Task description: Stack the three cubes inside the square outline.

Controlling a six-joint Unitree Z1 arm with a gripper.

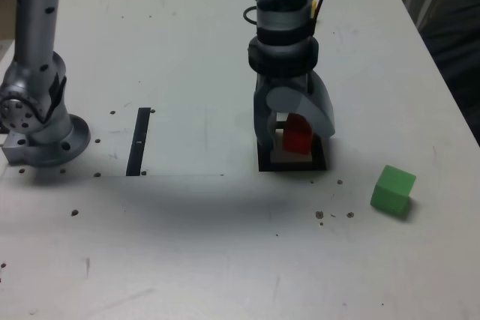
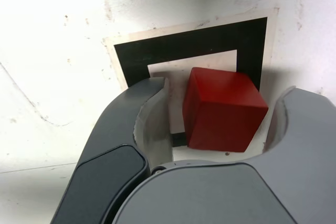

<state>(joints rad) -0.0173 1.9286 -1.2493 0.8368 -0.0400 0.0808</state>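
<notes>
A yellow sliver (image 1: 313, 9) shows behind my gripper. I should expect a whole yellow cube (image 1: 312, 12) hidden there, to stack on the red cube.
A red cube (image 1: 298, 134) (image 2: 223, 109) rests on the pale centre of the square outline (image 1: 292, 166) (image 2: 184, 45). My gripper (image 1: 294, 144) (image 2: 226, 90) points down over the outline, its two grey jaws on either side of the red cube. The jaws stand open: the wrist view shows a gap between each one and the cube. A green cube (image 1: 393, 189) lies on the white table, off to the exterior view's right of the outline and a little nearer the camera.
A thin black strip (image 1: 139, 142) lies on the table to the exterior view's left of the outline. The arm's grey base (image 1: 41, 121) stands at the far left. The table's right edge (image 1: 442, 88) runs diagonally, with dark floor beyond.
</notes>
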